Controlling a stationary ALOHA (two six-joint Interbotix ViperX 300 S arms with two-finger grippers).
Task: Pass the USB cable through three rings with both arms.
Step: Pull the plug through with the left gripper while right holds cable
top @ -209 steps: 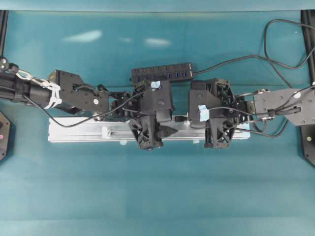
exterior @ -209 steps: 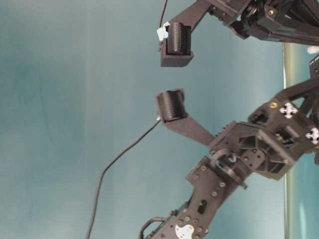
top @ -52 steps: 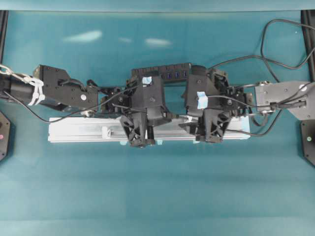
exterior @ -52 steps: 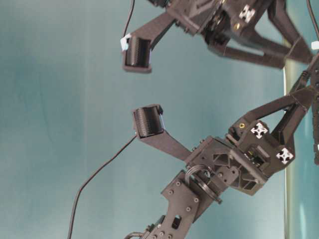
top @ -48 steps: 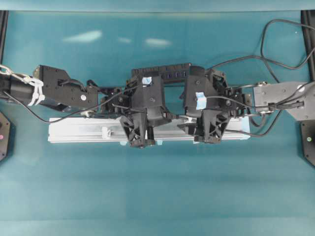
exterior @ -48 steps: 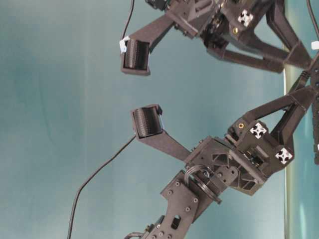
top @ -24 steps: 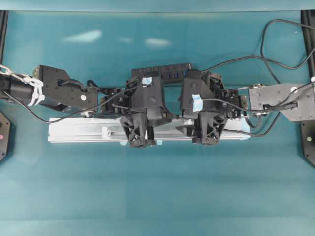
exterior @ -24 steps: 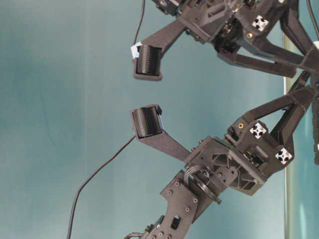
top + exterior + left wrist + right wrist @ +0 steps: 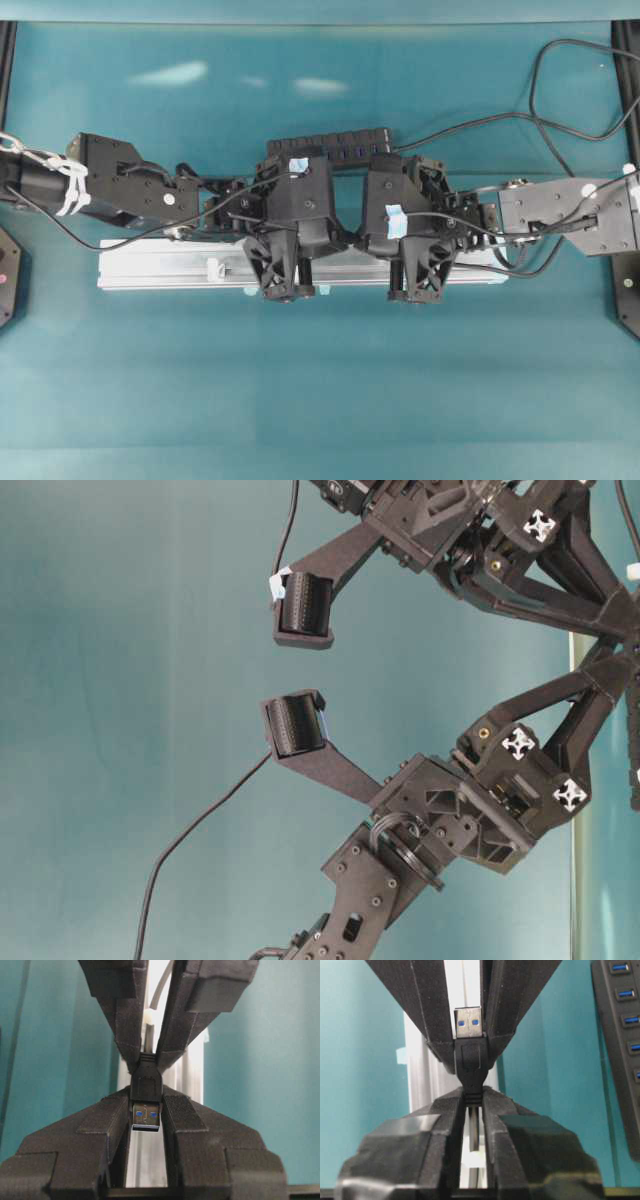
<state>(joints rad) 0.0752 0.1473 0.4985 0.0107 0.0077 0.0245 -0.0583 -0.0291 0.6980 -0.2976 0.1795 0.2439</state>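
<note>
Next, I open my left gripper's fingers and pull them back before my right gripper threads the plug (image 9: 146,1094), because those fingers are around the plug and block the next ring.
The USB cable's plug (image 9: 146,1091) sits clamped between the fingers of my left gripper (image 9: 146,1102), its metal end with blue inserts facing the camera. My right gripper (image 9: 474,1097) is shut on the ribbed collar just behind the plug (image 9: 468,1022); a short stretch of cable (image 9: 475,1130) runs back between its fingers. Both grippers meet tip to tip above the silver rail (image 9: 150,265). One white ring (image 9: 213,268) stands on the rail left of the arms. Another white ring (image 9: 149,1016) shows behind the right gripper (image 9: 146,1057). The wrists hide the rest of the rail's middle.
A black multi-port hub bar (image 9: 330,145) lies just behind the two wrists, and its cable (image 9: 560,90) loops to the back right. In the right wrist view the hub (image 9: 620,1035) runs along the right edge. Teal tabletop surrounds the rail.
My right arm has slid left toward the left gripper, and its open jaws have closed on the cable behind the plug. The left gripper has stayed still, closed on the plug.
</note>
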